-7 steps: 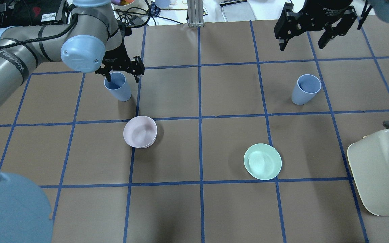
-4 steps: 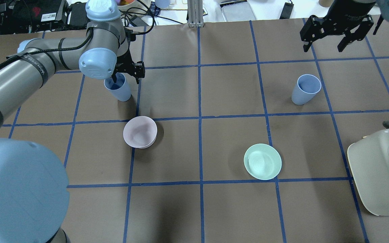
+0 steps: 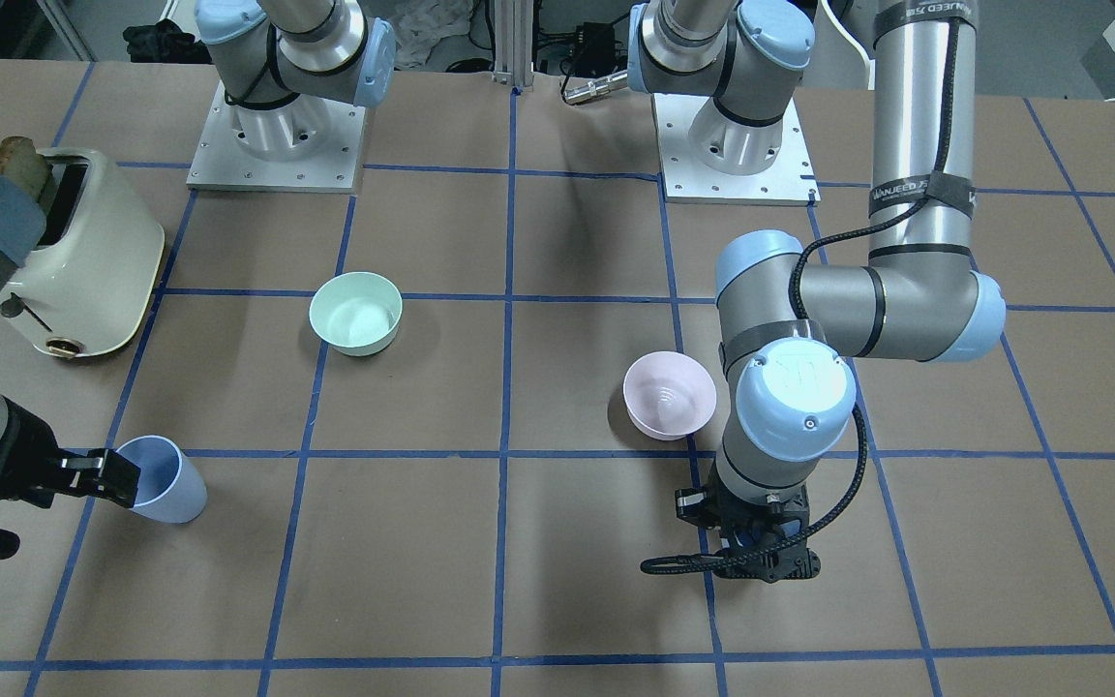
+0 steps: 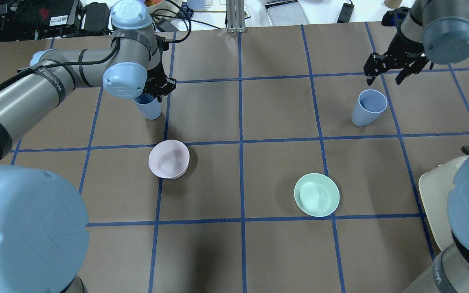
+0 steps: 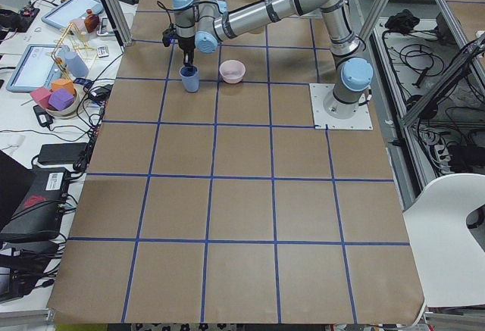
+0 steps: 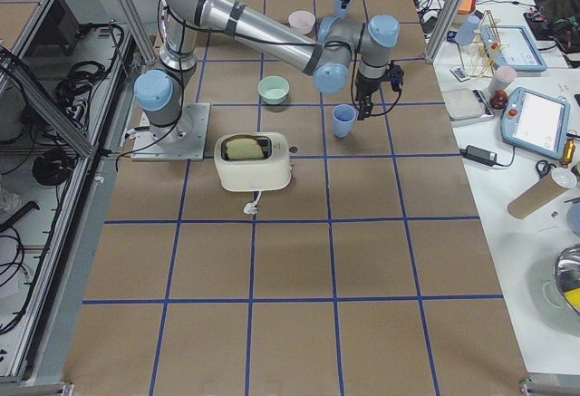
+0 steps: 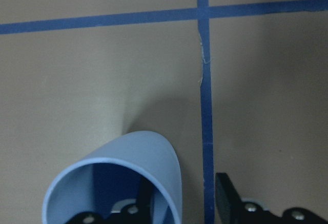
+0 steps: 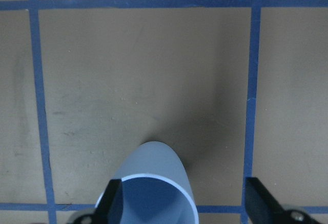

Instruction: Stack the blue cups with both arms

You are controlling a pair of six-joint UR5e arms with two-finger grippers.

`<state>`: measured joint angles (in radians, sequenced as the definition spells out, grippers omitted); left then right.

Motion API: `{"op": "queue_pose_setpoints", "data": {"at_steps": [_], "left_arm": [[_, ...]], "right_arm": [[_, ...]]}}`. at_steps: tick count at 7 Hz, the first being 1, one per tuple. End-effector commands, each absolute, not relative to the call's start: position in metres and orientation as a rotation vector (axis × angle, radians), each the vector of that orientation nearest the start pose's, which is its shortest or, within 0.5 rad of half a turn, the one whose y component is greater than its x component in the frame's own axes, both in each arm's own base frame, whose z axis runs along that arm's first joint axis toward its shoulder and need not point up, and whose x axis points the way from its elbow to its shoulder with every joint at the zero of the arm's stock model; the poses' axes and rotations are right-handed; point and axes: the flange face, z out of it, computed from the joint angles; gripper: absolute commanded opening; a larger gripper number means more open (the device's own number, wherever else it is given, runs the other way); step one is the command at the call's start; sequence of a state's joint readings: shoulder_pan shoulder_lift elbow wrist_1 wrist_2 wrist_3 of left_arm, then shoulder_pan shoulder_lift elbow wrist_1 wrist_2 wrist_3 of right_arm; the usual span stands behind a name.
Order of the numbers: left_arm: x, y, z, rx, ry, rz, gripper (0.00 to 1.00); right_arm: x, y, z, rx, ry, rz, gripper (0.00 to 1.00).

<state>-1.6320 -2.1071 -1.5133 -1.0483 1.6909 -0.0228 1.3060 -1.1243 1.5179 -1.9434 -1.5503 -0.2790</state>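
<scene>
My left gripper is above the blue cup, which stands far from my right gripper's cup, so next my left gripper puts its cup down in the middle (image 3: 507, 453) first.
Two pale blue cups stand upright on the brown table. The left cup (image 4: 150, 108) is under my left gripper (image 4: 153, 87). In the left wrist view one finger (image 7: 137, 203) is inside this cup (image 7: 128, 183) and the other is outside its wall, with a gap, and the gripper is closing. The right cup (image 4: 368, 106) stands just below my right gripper (image 4: 389, 71), which is open. In the right wrist view this cup (image 8: 151, 183) lies between the spread fingers (image 8: 110, 198). In the front view the left cup is hidden by the arm.
A pale pink bowl (image 4: 169, 158) and a mint-green bowl (image 4: 316, 194) sit nearer the robot. A cream toaster (image 3: 83, 257) holding toast stands at the robot's right. Both arm elbows loom large in the overhead view's lower corners.
My left gripper has come down over the left cup's rim. My right gripper has moved down and toward the right cup.
</scene>
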Motion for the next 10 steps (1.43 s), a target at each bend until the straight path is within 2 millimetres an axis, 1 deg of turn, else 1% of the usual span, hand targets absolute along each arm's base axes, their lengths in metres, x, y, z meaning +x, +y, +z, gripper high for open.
{"op": "queue_pose_setpoints", "data": {"at_steps": [1,2,3,4,5,6,7,8,9,10], "left_arm": [[-0.241,-0.633,0.282,0.063,3.043,-0.157,0.00],[-0.292,-0.612,0.285,-0.014,3.095,-0.165,0.00],[-0.334,-0.591,0.275,-0.048,3.119,-0.140,0.00],[-0.366,-0.570,0.270,-0.024,3.126,-0.122,0.00],[-0.378,-0.567,0.260,-0.016,3.133,-0.099,0.00],[-0.391,-0.556,0.262,0.039,3.172,-0.071,0.00],[-0.394,-0.556,0.259,0.049,3.176,-0.066,0.00],[-0.392,-0.557,0.250,0.049,3.161,-0.055,0.37],[-0.391,-0.558,0.267,0.078,3.167,-0.094,0.99],[-0.382,-0.559,0.286,0.056,3.172,-0.115,1.00]], "right_arm": [[-0.044,-0.651,0.277,-0.040,3.111,0.054,0.85],[-0.044,-0.649,0.273,-0.038,3.110,0.068,0.77],[-0.042,-0.644,0.267,-0.035,3.105,0.091,0.61],[-0.042,-0.643,0.266,-0.035,3.104,0.095,0.46],[-0.044,-0.643,0.266,-0.030,3.104,0.095,0.31],[-0.042,-0.643,0.266,-0.027,3.100,0.093,0.18],[-0.043,-0.644,0.267,-0.025,3.102,0.090,0.04],[-0.041,-0.642,0.274,-0.018,3.104,0.083,0.00],[-0.038,-0.638,0.288,-0.012,3.089,0.116,0.00],[-0.028,-0.631,0.325,0.034,3.104,0.043,0.00]]}}
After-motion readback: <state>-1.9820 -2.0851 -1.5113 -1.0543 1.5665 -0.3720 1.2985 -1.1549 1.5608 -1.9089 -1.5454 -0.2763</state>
